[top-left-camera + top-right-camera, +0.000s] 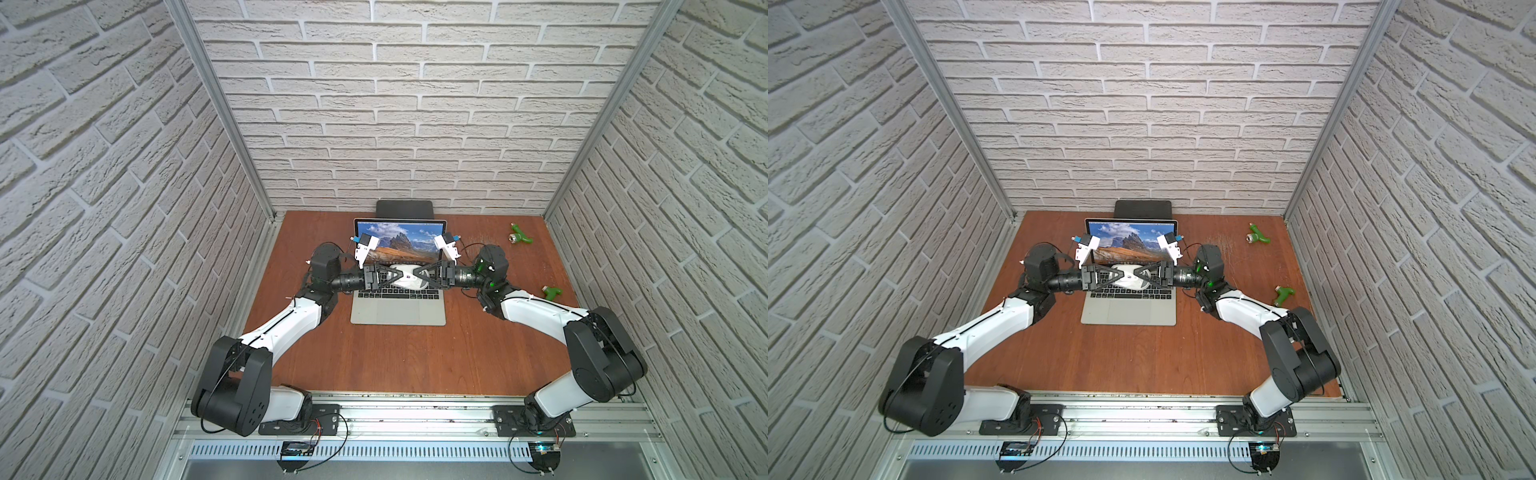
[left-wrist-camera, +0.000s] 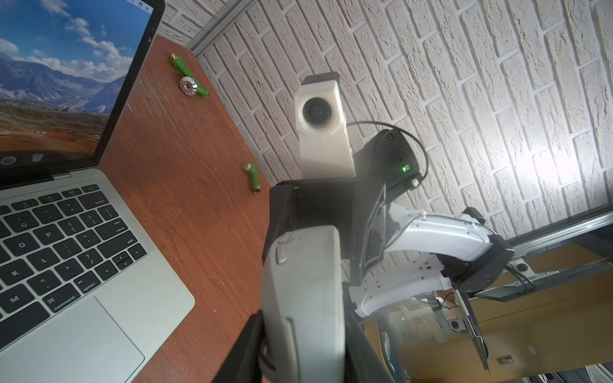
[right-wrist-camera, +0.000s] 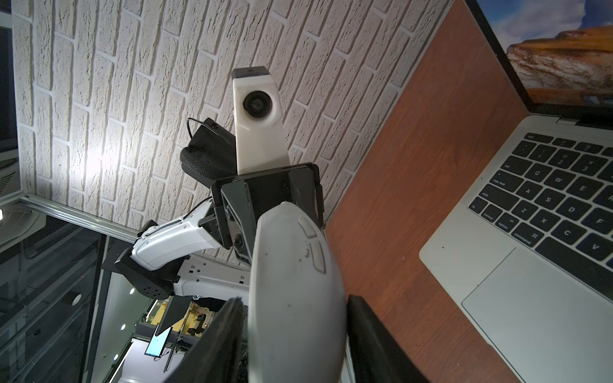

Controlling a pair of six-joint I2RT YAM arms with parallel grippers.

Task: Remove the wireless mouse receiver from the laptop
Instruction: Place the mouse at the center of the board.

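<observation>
Next, I open my left gripper and move it away before my right gripper puts the mouse beside the laptop (image 1: 462,304), because both grippers are holding the mouse (image 1: 409,276) above the keyboard.
The silver laptop (image 1: 398,312) (image 1: 1128,312) lies open mid-table, its screen showing a mountain wallpaper. Above its keyboard hangs the oval light-grey mouse (image 1: 409,282) (image 1: 1128,279), held from both ends. My left gripper (image 1: 402,277) (image 2: 305,351) is shut on the mouse (image 2: 303,291). From the opposite side my right gripper (image 1: 417,277) (image 3: 295,335) has its dark fingers (image 3: 368,338) against the sides of the mouse (image 3: 295,291). The wireless mouse receiver is hidden in every view. The laptop's near corners (image 2: 99,318) (image 3: 530,315) show in the wrist views.
Two green pipe fittings (image 1: 519,235) (image 1: 552,292) lie on the right of the wooden table (image 1: 374,357). A flat dark pad (image 1: 405,208) lies behind the laptop's screen. Brick-patterned walls close in the left, right and back sides.
</observation>
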